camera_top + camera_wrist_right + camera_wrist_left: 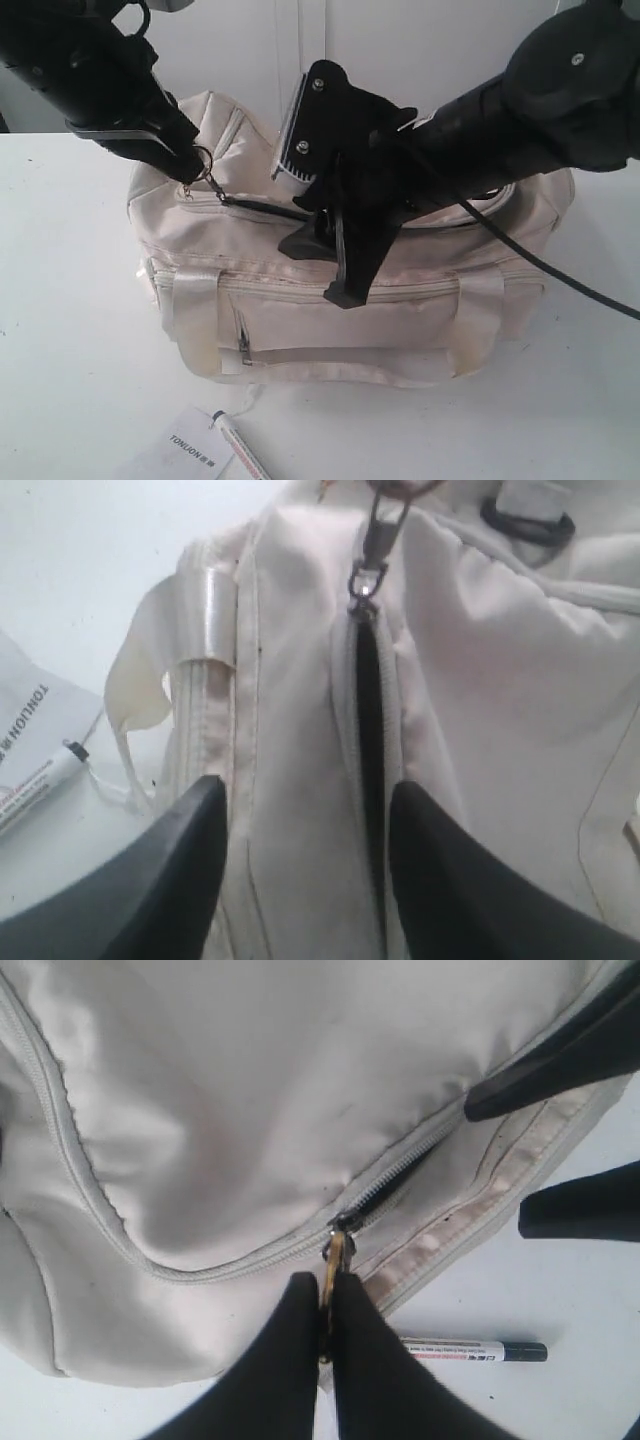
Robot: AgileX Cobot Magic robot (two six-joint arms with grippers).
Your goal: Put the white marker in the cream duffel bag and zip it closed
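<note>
The slit's edges [255, 206] are loose behind the zipper pull. My right gripper should pinch them together [371, 825] to keep the bag steady while my left gripper draws the pull.
The cream duffel bag [400, 300] sits mid-table, its top zip a narrow dark slit [370, 710]. My left gripper [192, 172] is shut on the gold ring zipper pull [333, 1265] at the bag's left end. Above the bag's top, my right gripper [305, 805] stands open with only fabric between its fingers, one finger on each side of the slit's near edge. The white marker [240, 452] lies on the table in front of the bag, outside it. It also shows as the marker [470, 1350] by the bag's edge and the marker [40, 780] beside the tag.
A white paper tag printed TONLION [195, 450] lies by the marker at the table's front edge, tied to the bag by a thin cord. A black cable [560, 275] trails from the right arm across the bag's right end. A black ring [525, 520] sits at the bag's end.
</note>
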